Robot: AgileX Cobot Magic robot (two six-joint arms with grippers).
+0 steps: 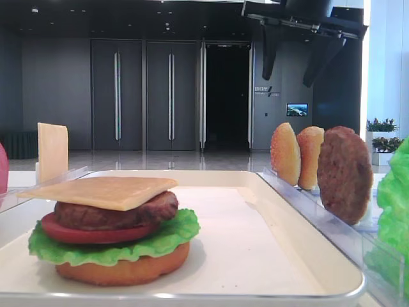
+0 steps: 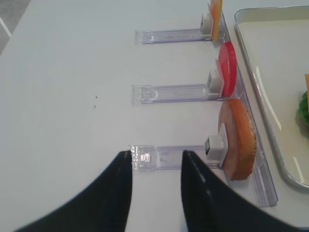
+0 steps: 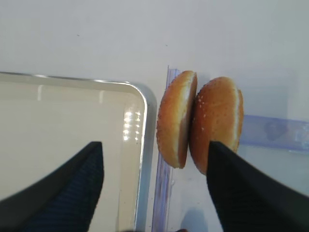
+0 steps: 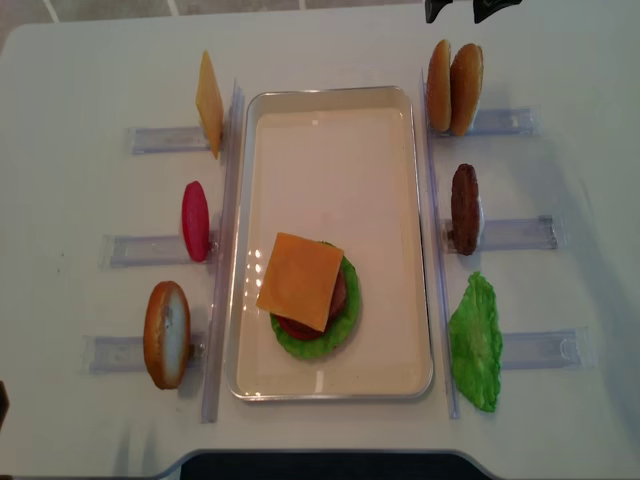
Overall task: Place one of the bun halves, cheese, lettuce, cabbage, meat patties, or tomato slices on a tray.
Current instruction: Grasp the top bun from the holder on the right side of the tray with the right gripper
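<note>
My right gripper keeps going down until one finger goes into the gap (image 4: 451, 60) between both halves, because the bun half (image 4: 439, 88) nearest the tray stands thin across the gripper's open fingers.
Two sesame bun halves (image 4: 452, 85) stand on edge side by side in a clear rack right of the white tray (image 4: 330, 170). My right gripper (image 3: 154, 145) hangs above them, open wide and holding nothing; one finger is over the tray corner (image 3: 137, 104), the other over the outer bun half (image 3: 217, 121). On the tray sits a stack: bun base, lettuce (image 4: 345, 335), tomato, patty, and cheese (image 4: 300, 280) on top. My left gripper (image 2: 156, 154) is open over the end of a rack at the left, empty.
Left racks hold a cheese slice (image 4: 208, 103), a tomato slice (image 4: 195, 220) and an orange bun base (image 4: 167, 333). Right racks hold a meat patty (image 4: 464, 208) and a lettuce leaf (image 4: 475, 340). Long clear rails (image 4: 222, 250) run along both tray sides.
</note>
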